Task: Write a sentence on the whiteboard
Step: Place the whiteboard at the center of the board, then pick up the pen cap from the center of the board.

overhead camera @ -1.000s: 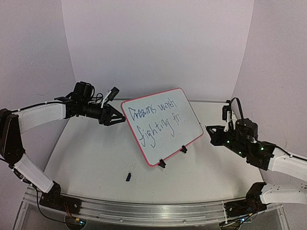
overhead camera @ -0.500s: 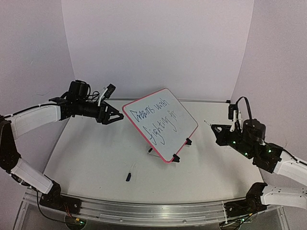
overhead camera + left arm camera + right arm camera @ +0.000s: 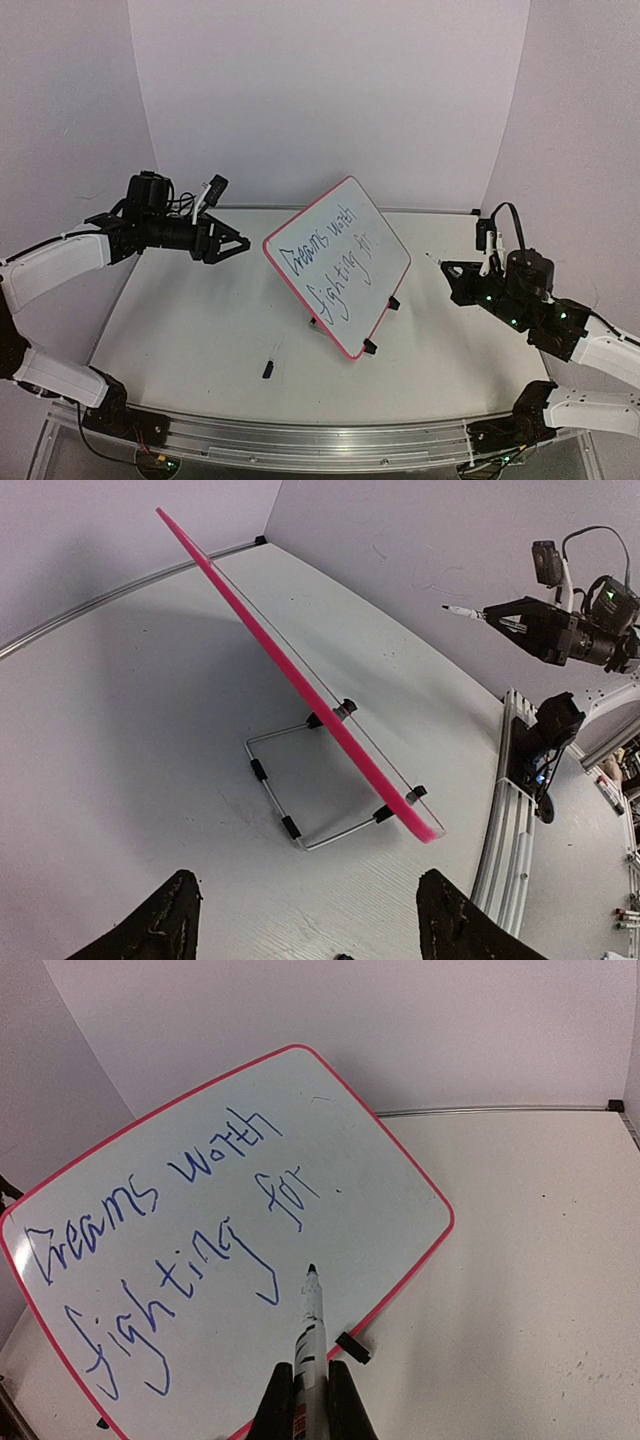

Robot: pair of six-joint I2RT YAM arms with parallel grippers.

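Note:
My left gripper is heading toward the cap (image 3: 268, 369) with open fingers, as the marker cap lies clear of the whiteboard's stand (image 3: 317, 325), and it should keep moving until its fingers stand on both sides of the cap.
The whiteboard (image 3: 335, 265) stands tilted on a wire stand (image 3: 290, 805), its pink rim edge-on in the left wrist view (image 3: 300, 680). Blue writing on it reads "Dreams worth fighting for." (image 3: 200, 1230). My left gripper (image 3: 240, 243) hangs to the board's left, apart from it, open with nothing between its fingers (image 3: 310, 920). My right gripper (image 3: 452, 272) is shut on a white marker (image 3: 310, 1325). The marker's tip points at the board's lower right part and stays off the surface. Two black clip feet show at the board's lower rim.
A small dark marker cap (image 3: 268, 369) lies on the table in front of the board. An aluminium rail (image 3: 320, 440) runs along the near edge. Walls close in at the back and on both sides.
My left gripper has come off the board's left edge, drawn back to the left and opened wider. The board has swung round on its stand. The right gripper backed off slightly, then held still.

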